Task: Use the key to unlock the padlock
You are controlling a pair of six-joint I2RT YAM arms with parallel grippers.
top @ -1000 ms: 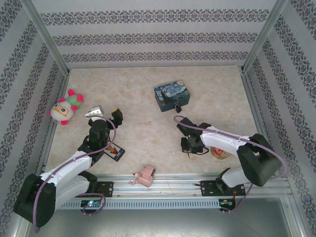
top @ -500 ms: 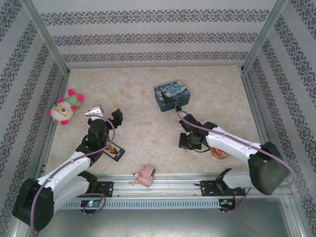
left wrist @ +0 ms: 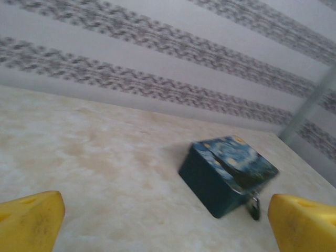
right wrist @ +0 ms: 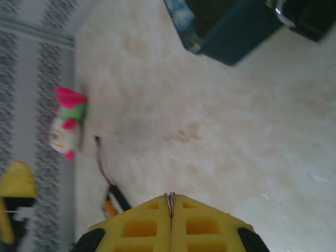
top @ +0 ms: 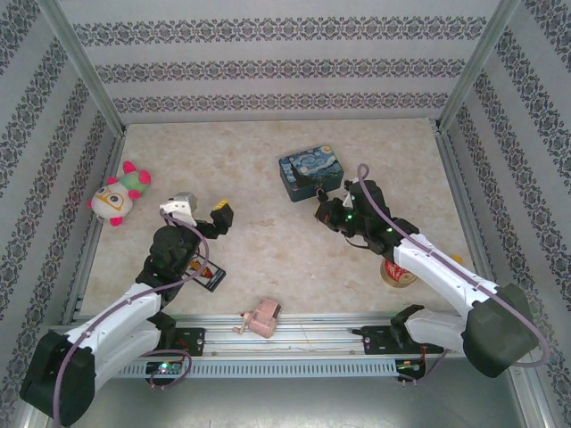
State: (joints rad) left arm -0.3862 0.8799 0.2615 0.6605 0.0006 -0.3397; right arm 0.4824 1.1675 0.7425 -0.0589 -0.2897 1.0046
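Note:
The key's ring (right wrist: 169, 195) is pinched between my right gripper's fingers, so my open left gripper goes on moving across the clear space (top: 270, 210) and closes on the key.
The small dark padlock (top: 320, 192) hangs at the middle of the blue painted tin's front side. The left wrist view shows the padlock (left wrist: 254, 206) beside the tin (left wrist: 228, 173). In the right wrist view the padlock (right wrist: 310, 21) sits top right, by the tin (right wrist: 231, 26). My right gripper (top: 322, 214) hovers just in front of the padlock. It is shut, and a thin metal edge of the key (right wrist: 169, 201) is pinched between the pads of the right gripper (right wrist: 170, 205). My left gripper (top: 201, 214) is wide open and empty at the left, facing the tin; the yellow tips of the left gripper (left wrist: 168, 226) stand far apart.
A plush toy (top: 116, 198) lies at the far left. A dark card (top: 207, 275) lies under the left arm, a pink gadget (top: 260, 318) by the front rail, and a round can (top: 397, 272) under the right arm. Patterned walls enclose the table.
My right arm has lifted from the table's near middle and swung back toward the tin, its jaws shut. The left gripper has shifted slightly right.

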